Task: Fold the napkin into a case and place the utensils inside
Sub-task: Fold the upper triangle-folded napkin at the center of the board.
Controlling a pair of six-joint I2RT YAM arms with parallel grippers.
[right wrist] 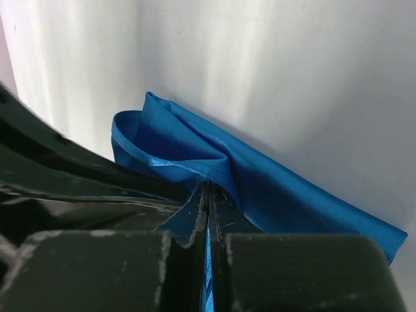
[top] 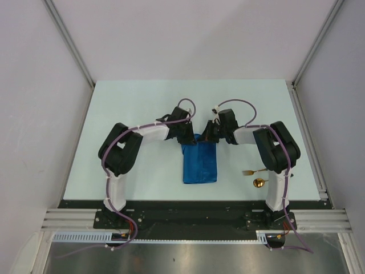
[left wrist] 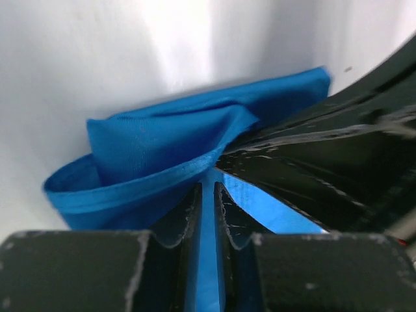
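The napkin's far end (top: 197, 137) is bunching up where my grippers crowd together, so my left gripper should back away while my right gripper regrips the hem (right wrist: 207, 168) and lays it flat.
The blue napkin (top: 199, 164) lies folded into a narrow oblong at the table's middle, its long side running front to back. Both grippers meet at its far end. My left gripper (top: 189, 138) is at the middle of the far end; in the left wrist view the napkin (left wrist: 162, 140) bunches at the fingertips and fills the narrow slit of the left gripper (left wrist: 208, 190). My right gripper (top: 209, 137) holds the far end near its middle, and the right gripper (right wrist: 208, 190) is shut tight on the napkin's (right wrist: 273, 185) hem. A gold fork (top: 251, 170) and spoon (top: 260, 182) lie to the right, beside the right arm.
The white table (top: 142, 97) ends at metal rails on the right (top: 311, 148) and at the front. Grey walls enclose the back and sides. Each wrist view shows the other gripper's black body (left wrist: 338, 149) (right wrist: 65, 188) close alongside.
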